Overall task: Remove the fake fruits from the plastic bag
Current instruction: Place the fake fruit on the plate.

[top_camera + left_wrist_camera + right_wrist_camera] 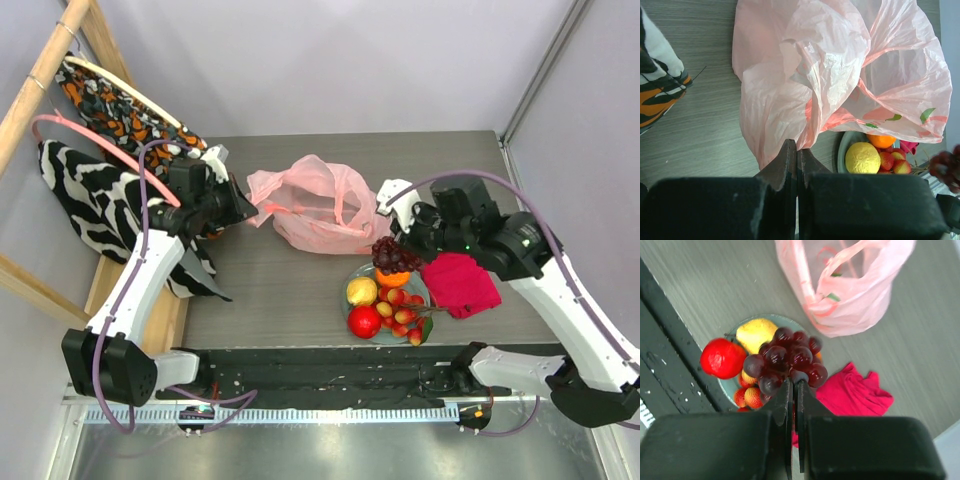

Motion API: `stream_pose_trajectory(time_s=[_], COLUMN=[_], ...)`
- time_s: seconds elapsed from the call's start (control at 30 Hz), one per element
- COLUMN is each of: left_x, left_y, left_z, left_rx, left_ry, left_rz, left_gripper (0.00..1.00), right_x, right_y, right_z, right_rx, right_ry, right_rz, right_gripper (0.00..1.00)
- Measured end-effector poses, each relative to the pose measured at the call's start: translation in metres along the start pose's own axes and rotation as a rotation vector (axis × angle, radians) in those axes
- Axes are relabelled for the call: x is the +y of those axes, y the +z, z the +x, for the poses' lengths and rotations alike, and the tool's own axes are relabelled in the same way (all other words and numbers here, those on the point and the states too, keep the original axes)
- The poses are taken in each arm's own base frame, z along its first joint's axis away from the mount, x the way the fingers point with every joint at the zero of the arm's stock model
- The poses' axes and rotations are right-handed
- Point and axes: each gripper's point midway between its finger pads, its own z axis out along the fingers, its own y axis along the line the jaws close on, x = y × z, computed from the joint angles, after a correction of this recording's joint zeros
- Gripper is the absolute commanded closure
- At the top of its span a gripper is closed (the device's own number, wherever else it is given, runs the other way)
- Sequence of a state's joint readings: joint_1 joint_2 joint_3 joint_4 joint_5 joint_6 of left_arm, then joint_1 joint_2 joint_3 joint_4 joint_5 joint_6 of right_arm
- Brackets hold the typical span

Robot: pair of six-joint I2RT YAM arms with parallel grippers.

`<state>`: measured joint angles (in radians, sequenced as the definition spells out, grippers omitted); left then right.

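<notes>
The dark purple grape bunch [396, 256] is hanging clear of the bag and above the plate. My right gripper should keep bringing it down until it sits on the fruits [386, 282] on the plate.
The pale-pink plastic bag [315, 205] lies crumpled at mid-table, its mouth open toward the right; it also shows in the left wrist view [830, 75] and the right wrist view [850, 290]. My left gripper [245, 210] is shut on the bag's left edge [797, 150]. My right gripper [400, 235] is shut on the dark purple grape bunch [787, 360], holding it over the far part of the grey-green plate [427, 292]. On the plate lie the yellow pear [361, 291], the red apple [364, 321], the lychees [400, 310] and an orange fruit [392, 278].
A folded magenta-red cloth [460, 283] lies right of the plate. Patterned clothes [100, 190] hang on a wooden rack at the left. A black rail [330, 365] runs along the near table edge.
</notes>
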<state>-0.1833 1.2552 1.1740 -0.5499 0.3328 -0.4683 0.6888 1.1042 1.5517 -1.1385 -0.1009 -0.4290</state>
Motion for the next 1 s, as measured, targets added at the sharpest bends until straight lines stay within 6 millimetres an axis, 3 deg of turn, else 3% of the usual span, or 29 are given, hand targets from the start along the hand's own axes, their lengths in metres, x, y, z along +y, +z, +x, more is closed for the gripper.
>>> stream_pose_trajectory(time_s=[0.4,1.0], left_x=[0.0,0.001], left_y=[-0.001,-0.004], left_z=[-0.001,-0.001], left_rx=[-0.003,-0.008], left_ry=[0.007,0.006], left_rz=[0.001,0.004], left_gripper=[1.0,1.0], right_x=[0.021,0.03], right_y=[0.06,0.072], right_z=[0.06,0.08], right_rx=[0.147,0.188], right_ry=[-0.032,-0.072], right_rz=[-0.094,-0.139], right_gripper=[0.99,0.99])
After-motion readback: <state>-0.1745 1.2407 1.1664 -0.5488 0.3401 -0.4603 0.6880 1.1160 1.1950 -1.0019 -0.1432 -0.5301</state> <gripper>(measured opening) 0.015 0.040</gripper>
